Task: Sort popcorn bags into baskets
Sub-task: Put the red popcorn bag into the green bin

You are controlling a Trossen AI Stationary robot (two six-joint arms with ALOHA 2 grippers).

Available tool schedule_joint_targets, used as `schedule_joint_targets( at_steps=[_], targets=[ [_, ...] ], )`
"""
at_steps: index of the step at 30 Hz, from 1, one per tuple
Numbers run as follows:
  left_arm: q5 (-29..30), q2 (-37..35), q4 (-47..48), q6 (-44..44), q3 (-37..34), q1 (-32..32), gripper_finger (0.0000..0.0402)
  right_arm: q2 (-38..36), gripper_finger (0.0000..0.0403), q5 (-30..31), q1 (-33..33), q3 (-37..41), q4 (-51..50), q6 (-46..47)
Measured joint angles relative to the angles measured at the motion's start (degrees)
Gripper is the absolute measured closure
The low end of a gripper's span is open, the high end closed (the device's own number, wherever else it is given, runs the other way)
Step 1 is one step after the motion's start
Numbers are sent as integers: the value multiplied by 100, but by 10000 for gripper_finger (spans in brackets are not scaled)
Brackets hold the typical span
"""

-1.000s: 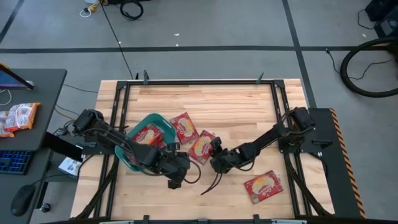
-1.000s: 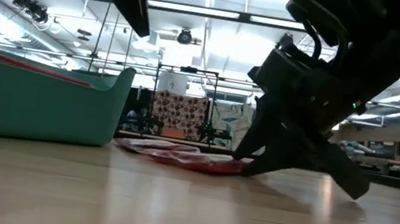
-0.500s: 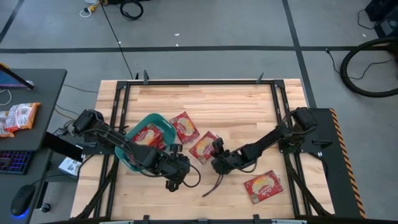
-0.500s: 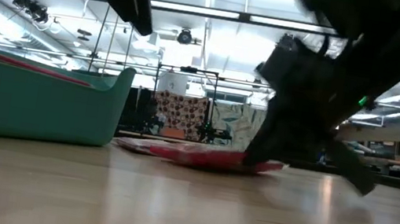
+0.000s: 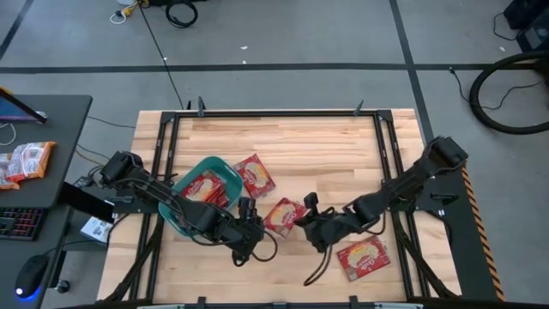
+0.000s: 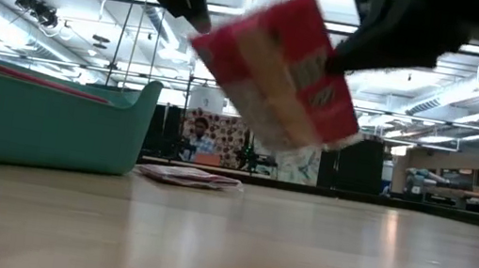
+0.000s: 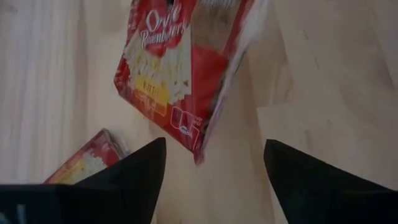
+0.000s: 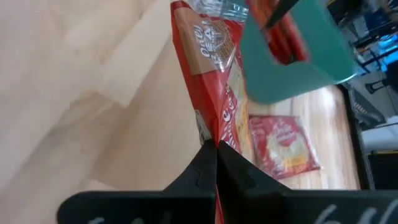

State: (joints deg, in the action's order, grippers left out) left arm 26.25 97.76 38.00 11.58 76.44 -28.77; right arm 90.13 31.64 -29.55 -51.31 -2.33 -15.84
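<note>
The red popcorn bag [image 5: 285, 216] is pinched at one side and keeps a straight lower edge [image 7: 155, 123]. It should stay flat when my left gripper carries it.
My right gripper [image 5: 306, 220] is shut on one red popcorn bag [image 5: 283, 215], which hangs tilted above the table in the low view [image 6: 278, 68]. My left gripper [image 7: 211, 177] stands open right beside that bag [image 7: 180, 68], its fingers apart and touching nothing. The teal basket [image 5: 213, 161] stands at the table's left with bags [image 5: 202, 184] inside. One more bag [image 5: 255, 174] lies flat beside the basket, and another [image 5: 363, 256] lies near the front right. My right gripper pinches the bag's edge [image 8: 210, 127] between its two shut fingers, coming at it from the table's right side. The bag [image 6: 267, 110] is lifted clear of the table and slants down from the fingers toward the left gripper.
A dark metal frame [image 5: 274, 113] runs around the wooden table. A cable [image 5: 313, 270] hangs in a loop from the right arm. Bare wood lies along the far edge and the near middle. A side desk [image 5: 34, 163] with more bags stands at the left.
My right gripper has taken hold of the bag that lay flat near the table's middle and raised it clear, drawing it a little toward the near edge. The bag now hangs tilted instead of lying flat. The other bags have stayed where they were.
</note>
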Motion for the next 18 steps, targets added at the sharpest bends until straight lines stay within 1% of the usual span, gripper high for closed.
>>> schedule_joint_targets(
  at_steps=[3,7,10,13,18],
  targets=[
    [57,0,-104,-62,-2,-25,125,-189,401,-17,-49,0,-43,331],
    [246,0,-320,-300,-2,-37,125,-303,401,-439,-42,0,28,742],
    [523,0,-513,-528,-2,-37,125,-308,401,-541,-44,0,316,917],
    [576,0,-683,-671,-2,-31,125,-319,401,-628,-30,0,651,1192],
    [647,0,-833,-690,-2,-29,140,-319,400,-1079,130,0,880,2223]
  ],
)
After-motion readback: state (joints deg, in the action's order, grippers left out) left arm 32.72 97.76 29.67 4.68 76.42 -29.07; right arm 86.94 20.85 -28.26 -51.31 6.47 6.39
